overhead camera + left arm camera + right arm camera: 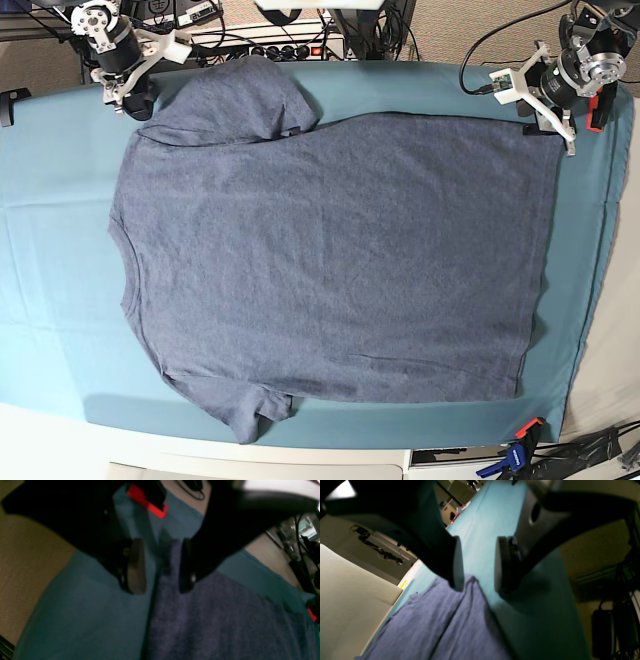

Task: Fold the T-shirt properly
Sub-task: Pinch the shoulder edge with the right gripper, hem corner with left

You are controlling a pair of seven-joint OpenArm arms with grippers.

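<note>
The near sleeve's edge (474, 583) is in line with my right gripper's open fingers, so I should keep moving over the sleeve (192, 90) until the fingers close on that edge.
The blue-grey T-shirt (330, 250) lies spread flat on the teal table cloth (50, 260), neck to the left and hem to the right; no lettering shows. My left gripper (545, 122) is open at the shirt's far hem corner. In the left wrist view, the left gripper (160, 587) straddles the shirt (212, 617) at its corner tip. My right gripper (135, 105) is open at the far sleeve. In the right wrist view, the right gripper (478, 588) hangs just above the edge of the shirt (432, 630), holding nothing.
A red clamp (592, 110) grips the cloth by the left gripper, and it also shows in the left wrist view (147, 501). A blue and orange clamp (520, 440) sits at the near right corner. Cables and a power strip (280, 45) run behind the table.
</note>
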